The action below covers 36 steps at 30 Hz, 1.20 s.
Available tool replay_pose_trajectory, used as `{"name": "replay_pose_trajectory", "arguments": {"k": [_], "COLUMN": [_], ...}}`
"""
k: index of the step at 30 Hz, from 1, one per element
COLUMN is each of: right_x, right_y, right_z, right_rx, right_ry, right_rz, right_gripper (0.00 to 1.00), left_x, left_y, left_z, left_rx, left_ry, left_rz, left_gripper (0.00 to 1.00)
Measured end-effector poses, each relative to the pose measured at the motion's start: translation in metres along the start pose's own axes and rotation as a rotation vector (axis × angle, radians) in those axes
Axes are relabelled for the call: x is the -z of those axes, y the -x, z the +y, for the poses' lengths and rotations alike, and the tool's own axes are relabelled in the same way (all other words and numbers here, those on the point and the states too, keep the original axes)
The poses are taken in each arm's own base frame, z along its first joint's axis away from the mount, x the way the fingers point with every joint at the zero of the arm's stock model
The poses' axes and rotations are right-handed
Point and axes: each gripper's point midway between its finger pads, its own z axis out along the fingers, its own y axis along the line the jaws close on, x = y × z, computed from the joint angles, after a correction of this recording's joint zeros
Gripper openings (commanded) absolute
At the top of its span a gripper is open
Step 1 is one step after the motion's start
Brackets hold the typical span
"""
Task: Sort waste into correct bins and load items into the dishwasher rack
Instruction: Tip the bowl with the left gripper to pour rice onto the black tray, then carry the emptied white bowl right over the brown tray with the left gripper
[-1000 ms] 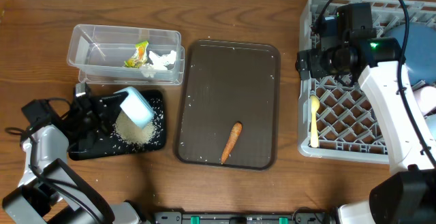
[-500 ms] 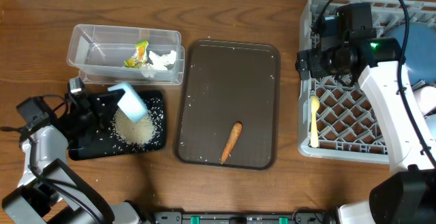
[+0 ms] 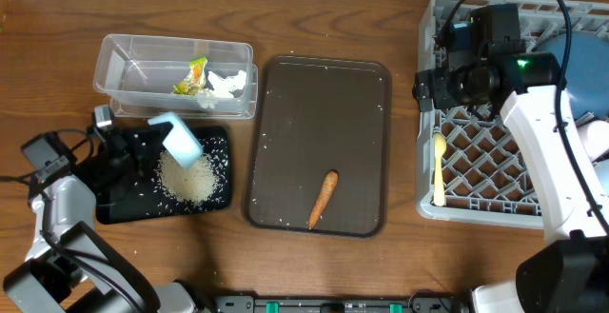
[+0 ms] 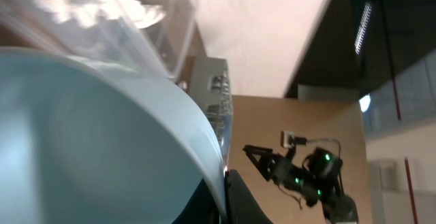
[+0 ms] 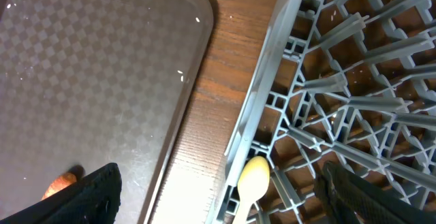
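Observation:
The light-blue bowl is empty over the heaped rice, so my left gripper should keep going toward the brown tray's left side and let go of the bowl upright there.
My left gripper is shut on the rim of the light-blue bowl, which hangs tilted over the black tray. A heap of white rice lies on that tray. In the left wrist view the bowl fills the lower left, its wall pinched between the fingers. The clear tub holds the yellow-green wrapper and white tissue. My right gripper hovers open over the grey rack's left edge, above the yellow spoon. The carrot lies on the brown tray.
The brown serving tray sits mid-table between the bins and the rack, with stray rice grains on it. A dark-blue plate stands at the rack's back right. Bare wood separates tray and rack.
The left gripper has drawn the bowl a little up and to the left over the black tray, tilting it further. The right arm has not moved.

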Motion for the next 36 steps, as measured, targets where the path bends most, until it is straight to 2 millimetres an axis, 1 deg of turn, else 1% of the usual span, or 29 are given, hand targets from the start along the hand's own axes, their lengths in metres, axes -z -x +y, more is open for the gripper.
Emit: {"name": "replay_pose_trajectory", "arguments": {"k": [6, 9, 14, 18, 20, 22, 25, 27, 29, 33, 36], "right_x": [0.000, 0.000, 0.000, 0.000, 0.000, 0.000, 0.000, 0.000, 0.000, 0.000, 0.000], "right_y": [0.000, 0.001, 0.000, 0.000, 0.000, 0.000, 0.000, 0.000, 0.000, 0.001, 0.001], "right_z": [0.000, 0.000, 0.000, -0.002, -0.002, -0.003, -0.003, -0.003, -0.003, -0.003, -0.003], "right_rx": [0.000, 0.000, 0.000, 0.000, 0.000, 0.000, 0.000, 0.000, 0.000, 0.000, 0.000], "right_ry": [0.000, 0.000, 0.000, -0.011, -0.013, -0.016, -0.018, -0.019, -0.019, -0.019, -0.019], "right_rz": [-0.002, -0.002, -0.002, -0.001, -0.001, -0.001, -0.001, -0.001, -0.002, -0.002, -0.002], "right_gripper": [0.91, 0.91, 0.91, 0.91, 0.91, 0.91, 0.91, 0.91, 0.91, 0.91, 0.91], "left_x": [-0.010, -0.022, -0.054, -0.085, -0.099, -0.112, -0.126, -0.136, -0.149, -0.172, -0.188], "left_y": [-0.008, -0.017, -0.046, -0.081, -0.095, -0.108, -0.117, -0.120, -0.123, -0.127, -0.128], "left_z": [-0.002, -0.003, -0.008, -0.011, -0.006, 0.006, 0.022, 0.030, 0.033, 0.039, 0.048], "left_rx": [-0.006, -0.019, -0.116, -0.268, -0.340, -0.411, -0.510, -0.602, -0.707, -0.875, -0.956], "left_ry": [-0.006, 0.010, 0.092, 0.215, 0.290, 0.384, 0.509, 0.582, 0.628, 0.682, 0.712], "left_rz": [0.040, 0.082, 0.177, 0.251, 0.274, 0.290, 0.289, 0.270, 0.252, 0.216, 0.198], "left_gripper": [0.06, 0.06, 0.06, 0.06, 0.06, 0.06, 0.06, 0.06, 0.06, 0.06, 0.06]}}
